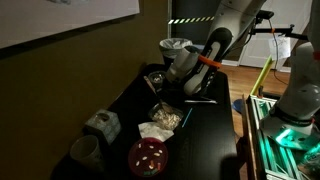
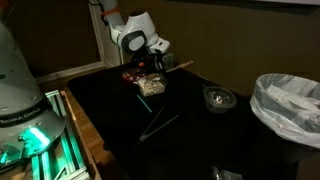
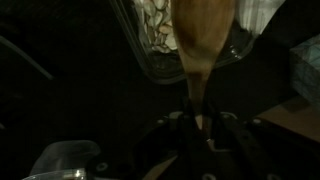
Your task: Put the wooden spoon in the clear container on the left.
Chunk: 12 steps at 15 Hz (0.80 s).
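Next, I need to lower the wooden spoon onto the pale food [image 3: 153, 26] and let go there, because my gripper is holding the spoon with its head already above the clear container [image 3: 172, 78].
My gripper [image 3: 200, 122] is shut on the wooden spoon [image 3: 204, 40], a light-brown spoon that runs from the jaws up the wrist view. Its broad end lies over the rim of a clear container [image 3: 152, 52] holding pale food. In an exterior view the gripper [image 2: 151, 68] hangs just above this container [image 2: 150, 88], and the spoon's handle [image 2: 182, 66] sticks out sideways. The gripper [image 1: 182, 82] and the container [image 1: 166, 118] also show in an exterior view from the other side. I cannot tell whether the spoon touches the container.
A thin dark stick utensil [image 2: 160, 126] lies on the black table beside the container. A small glass dish [image 2: 218, 97] and a bin lined with a white bag [image 2: 290, 105] stand further off. A red bowl [image 1: 148, 156], a mug [image 1: 85, 150] and a white crumpled object [image 1: 101, 124] sit near one end.
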Each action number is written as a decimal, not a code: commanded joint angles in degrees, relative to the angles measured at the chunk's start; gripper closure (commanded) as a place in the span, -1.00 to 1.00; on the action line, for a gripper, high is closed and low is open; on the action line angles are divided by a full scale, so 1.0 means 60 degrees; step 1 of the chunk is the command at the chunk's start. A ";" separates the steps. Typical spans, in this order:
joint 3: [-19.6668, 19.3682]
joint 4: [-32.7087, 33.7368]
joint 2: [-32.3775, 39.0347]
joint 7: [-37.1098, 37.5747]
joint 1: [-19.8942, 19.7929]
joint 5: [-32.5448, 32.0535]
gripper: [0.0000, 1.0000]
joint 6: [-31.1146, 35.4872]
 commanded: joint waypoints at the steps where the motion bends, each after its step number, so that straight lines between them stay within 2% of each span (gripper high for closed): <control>1: -0.0010 -0.0060 0.0753 -0.0318 0.0386 0.0765 0.92 0.0897; 6: 0.0938 0.0048 0.1315 -0.0476 -0.0055 0.1014 0.92 0.1948; 8: 0.0596 0.0224 0.1525 -0.0947 0.0224 0.1156 0.92 0.2424; 12: 0.0304 0.0521 0.1858 -0.1984 0.0088 0.1029 0.92 0.2791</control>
